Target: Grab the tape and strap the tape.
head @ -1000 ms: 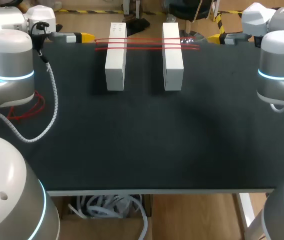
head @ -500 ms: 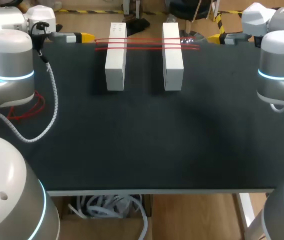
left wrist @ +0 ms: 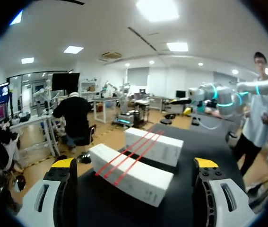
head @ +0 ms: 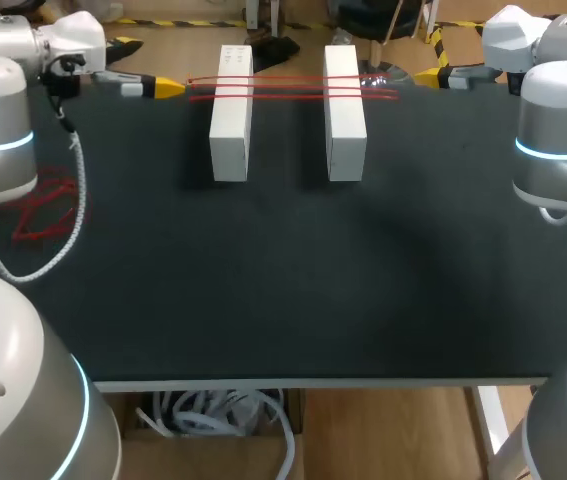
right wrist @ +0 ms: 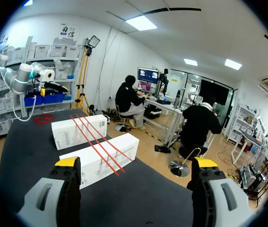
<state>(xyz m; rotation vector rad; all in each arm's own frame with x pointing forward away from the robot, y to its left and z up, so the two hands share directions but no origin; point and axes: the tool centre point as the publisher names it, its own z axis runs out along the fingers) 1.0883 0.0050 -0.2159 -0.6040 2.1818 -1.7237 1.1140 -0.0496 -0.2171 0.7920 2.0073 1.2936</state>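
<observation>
I can see that the red cable ties lie apart, with their ends (head: 394, 97) free past the white boxes, so the nearest tie (head: 288, 97) will come off by itself when I lift it.
Two white boxes (head: 231, 112) (head: 344, 110) lie side by side at the table's far edge. Three thin red cable ties (head: 293, 88) run across both. My left gripper (head: 171, 88) hovers just left of the cable ties' ends, open and empty. In the left wrist view the gripper (left wrist: 134, 163) looks along the cable ties over the nearer box (left wrist: 138, 182). My right gripper (head: 428, 76) hangs right of the boxes, open and empty. The right wrist view has its gripper (right wrist: 136, 162) facing the boxes (right wrist: 100, 158) and the cable ties from the other side.
A loose coil of red cable ties lies on the black table (head: 283, 280) at the left, beside my left arm; the coil (right wrist: 44, 118) also shows in the right wrist view. A white spiral cable (head: 73, 215) hangs from my left arm over it.
My left arm's elbow has swung left, uncovering more of the red coil. Its gripper has shifted a little toward the near side. The right arm and the boxes have not moved.
</observation>
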